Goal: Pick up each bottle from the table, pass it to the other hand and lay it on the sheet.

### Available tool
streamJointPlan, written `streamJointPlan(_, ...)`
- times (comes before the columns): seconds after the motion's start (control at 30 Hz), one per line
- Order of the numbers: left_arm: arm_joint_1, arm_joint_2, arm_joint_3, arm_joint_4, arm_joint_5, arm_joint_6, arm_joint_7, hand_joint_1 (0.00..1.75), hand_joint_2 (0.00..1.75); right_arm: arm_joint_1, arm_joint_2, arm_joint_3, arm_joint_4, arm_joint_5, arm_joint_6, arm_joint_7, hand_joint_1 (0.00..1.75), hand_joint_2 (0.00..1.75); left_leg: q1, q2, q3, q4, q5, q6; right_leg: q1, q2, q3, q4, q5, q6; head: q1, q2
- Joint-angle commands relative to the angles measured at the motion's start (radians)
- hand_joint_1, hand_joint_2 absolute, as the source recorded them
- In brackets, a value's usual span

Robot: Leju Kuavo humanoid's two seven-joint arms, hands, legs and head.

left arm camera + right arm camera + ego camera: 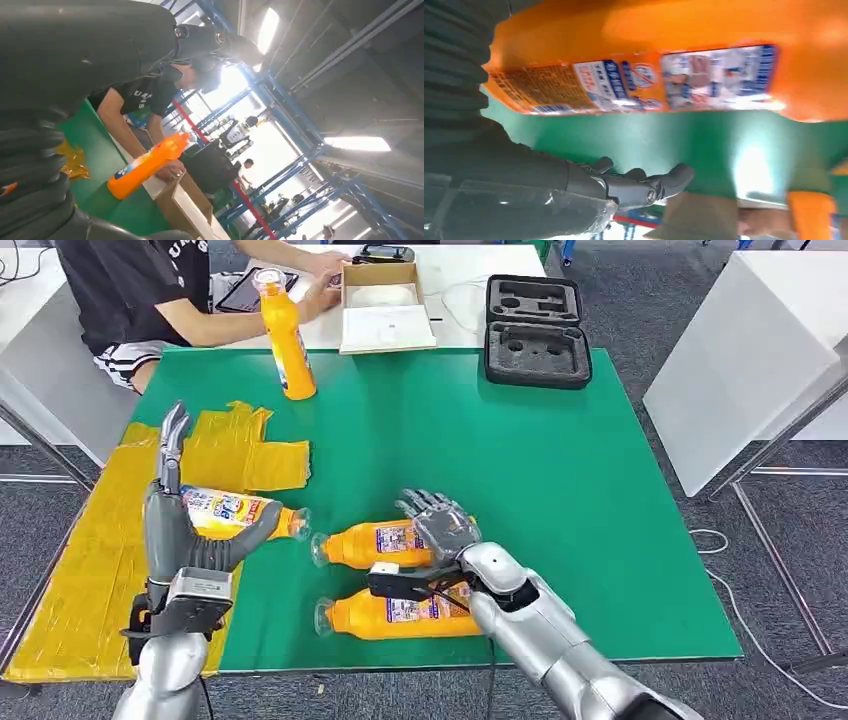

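Note:
The orange bottle (pixel 375 544) should stay in place rather than roll when the robot lays it down, because another already lies label up (pixel 228 509) on the yellow sheet.
Several orange bottles are in the head view. One stands upright (pixel 287 335) at the far left of the green mat (pixel 560 490). One lies (pixel 232 511) on the yellow sheet (pixel 90 570), its neck reaching onto the mat. My left hand (pixel 180 530) is raised in front of it, fingers up and thumb spread, holding nothing. Two more bottles lie near the front edge (pixel 370 544) (pixel 395 616). My right hand (pixel 440 525) hovers open over the base of the nearer-middle one; the right wrist view has that bottle (pixel 674 75) close above the spread fingers (pixel 644 187).
A person (pixel 140 290) sits at the far left, hands by the upright bottle (pixel 147 165). A cardboard box (pixel 385 305) and a black foam case (pixel 537 330) lie along the far edge. A white table (pixel 740 350) stands to the right.

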Motion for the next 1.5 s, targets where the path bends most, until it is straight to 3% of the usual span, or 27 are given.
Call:
streamJointPlan(0.03,-0.019,-0.009,0.021,0.078,0.001,0.003,0.005,0.00,1.75,-0.048,0.000,0.005,0.141,0.042,-0.018,0.046,0.00,1.75,0.000,0.001,0.004,0.000,-0.002,-0.002,0.001,0.000,0.005,-0.001,-0.001,-0.001,0.000,0.000)
streamJointPlan(0.33,-0.049,-0.014,0.021,0.117,0.013,-0.001,0.007,0.00,1.75,-0.060,-0.001,-0.027,0.202,0.086,0.015,0.091,0.00,1.75,0.002,0.003,0.010,0.002,-0.006,-0.005,0.002,-0.001,0.012,0.000,-0.005,-0.002,0.000,0.000)
streamJointPlan(0.47,-0.047,-0.012,0.012,0.133,0.017,0.001,0.007,0.00,1.75,-0.073,0.007,-0.058,0.254,0.092,0.011,0.098,0.02,1.75,0.000,0.000,0.004,0.000,-0.001,-0.002,0.001,-0.001,0.004,-0.001,-0.001,-0.001,0.000,0.000)
streamJointPlan(0.5,-0.048,-0.013,0.010,0.136,0.017,0.002,0.007,0.00,1.75,-0.075,0.005,-0.061,0.259,0.092,0.014,0.098,0.21,1.75,0.001,0.002,0.007,0.001,-0.003,-0.004,0.001,-0.001,0.008,-0.001,-0.003,-0.001,0.000,0.000)
streamJointPlan(0.57,-0.053,-0.011,0.004,0.145,0.026,0.003,0.005,0.00,1.75,-0.083,0.006,-0.069,0.285,0.096,0.022,0.091,1.52,1.75,0.001,0.001,0.007,0.000,-0.003,-0.003,0.001,-0.001,0.007,-0.001,-0.002,-0.001,0.000,0.000)
streamJointPlan(0.6,-0.055,-0.012,0.003,0.144,0.026,0.003,0.005,0.00,1.75,-0.083,0.005,-0.069,0.285,0.096,0.022,0.090,1.71,1.75,0.001,0.000,0.006,0.000,-0.002,-0.003,0.001,-0.002,0.006,-0.001,-0.002,-0.001,0.000,0.000)
streamJointPlan(1.0,-0.055,-0.017,0.006,0.144,0.036,0.003,0.009,0.00,1.75,-0.081,0.013,-0.104,0.291,0.083,-0.011,0.068,1.75,1.75,0.001,0.000,0.007,0.001,-0.002,-0.003,0.001,-0.002,0.008,-0.001,-0.002,-0.001,0.000,0.000)
streamJointPlan(1.17,-0.041,-0.014,0.009,0.133,0.035,0.001,0.006,0.00,1.75,-0.038,0.021,-0.174,0.197,0.040,-0.108,0.055,1.75,1.75,0.000,0.000,0.004,0.000,-0.001,-0.002,0.000,-0.001,0.004,-0.001,-0.001,-0.001,0.000,0.000)
streamJointPlan(1.5,-0.040,-0.014,0.008,0.132,0.035,0.001,0.006,0.00,1.75,-0.038,0.019,-0.175,0.194,0.039,-0.107,0.054,1.75,1.75,0.001,0.002,0.007,0.001,-0.004,-0.004,0.001,-0.001,0.007,0.000,-0.003,-0.001,0.000,0.000)
